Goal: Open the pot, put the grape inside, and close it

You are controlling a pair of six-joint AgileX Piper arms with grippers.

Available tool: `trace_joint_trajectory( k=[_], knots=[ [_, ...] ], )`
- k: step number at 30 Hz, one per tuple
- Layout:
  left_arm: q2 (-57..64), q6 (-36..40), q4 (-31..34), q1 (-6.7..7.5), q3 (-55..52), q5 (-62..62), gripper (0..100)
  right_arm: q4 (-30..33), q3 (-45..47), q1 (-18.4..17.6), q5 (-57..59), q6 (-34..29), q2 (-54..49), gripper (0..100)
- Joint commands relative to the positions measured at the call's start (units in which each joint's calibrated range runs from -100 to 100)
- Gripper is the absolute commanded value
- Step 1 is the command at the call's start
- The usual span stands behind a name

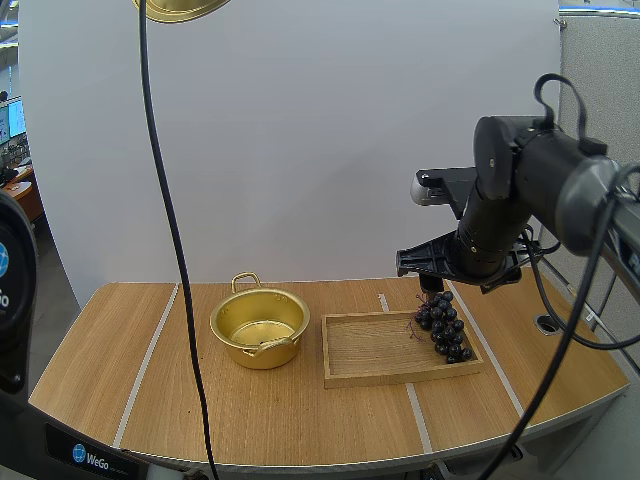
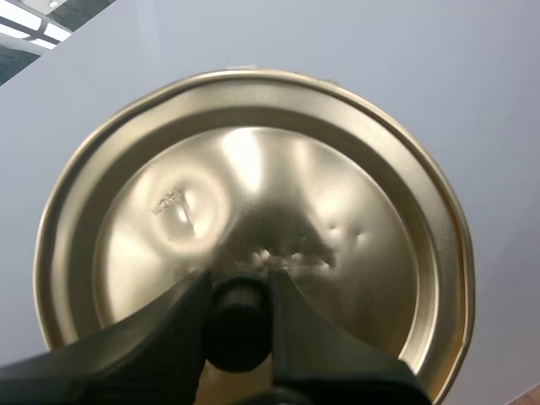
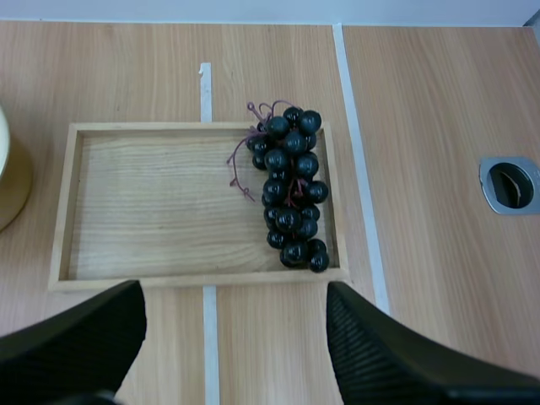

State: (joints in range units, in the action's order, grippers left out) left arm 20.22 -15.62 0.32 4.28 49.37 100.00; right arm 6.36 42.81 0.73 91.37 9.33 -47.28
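The whole bunch (image 1: 443,331) will come up together when the robot raises it by one end, because purple stems (image 3: 261,116) run between the dark grapes.
The gold pot (image 1: 255,352) stands open on the table, left of the wooden tray (image 1: 370,350). A bunch of dark grapes (image 1: 443,325) lies at the tray's right end. My right gripper (image 1: 432,285) hangs just above the grapes (image 3: 291,190), open, its fingers (image 3: 371,346) wide apart with nothing between them, over the tray (image 3: 152,202). The pot's edge (image 3: 8,181) shows beside the tray. My left gripper (image 2: 240,291) is shut on the black knob (image 2: 239,325) of the gold lid (image 2: 337,194), held high above the table; the lid's rim (image 1: 180,8) shows up over the pot.
A round metal cable hole (image 1: 546,323) sits in the table right of the tray, also near the grapes' side as a cable hole (image 3: 509,183). White tape lines (image 1: 150,360) cross the wooden tabletop. Bare wood lies in front of the pot and tray.
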Motion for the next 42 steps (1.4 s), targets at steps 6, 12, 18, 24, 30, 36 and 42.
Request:
trace_joint_trajectory(
  k=[6,12,18,24,30,36,42],
  knots=[
    [0.6,0.5,0.9,0.04,0.4,-1.6,0,0.8,-0.4,0.7,-9.4,-1.3,8.3,100],
    [0.6,0.5,0.9,0.04,0.4,-1.6,0,0.8,-0.4,4.1,-16.5,0.3,15.0,100],
    [0.6,0.5,0.9,0.04,0.4,-1.6,0,0.7,-0.4,6.7,-21.0,3.7,21.3,100],
    [0.6,0.5,0.9,0.04,0.4,-1.6,0,0.4,-0.4,7.2,-24.9,5.6,25.7,100],
    [0.6,0.5,0.9,0.04,0.4,-1.6,0,-1.5,-3.7,7.2,-25.4,7.7,29.9,100],
    [0.6,0.5,0.9,0.04,0.4,-1.6,0,-2.5,-7.4,7.5,-24.4,8.7,33.9,100],
    [0.6,0.5,0.9,0.04,0.4,-1.6,0,-6.8,-8.2,7.5,-24.8,11.9,37.3,100]
  ],
)
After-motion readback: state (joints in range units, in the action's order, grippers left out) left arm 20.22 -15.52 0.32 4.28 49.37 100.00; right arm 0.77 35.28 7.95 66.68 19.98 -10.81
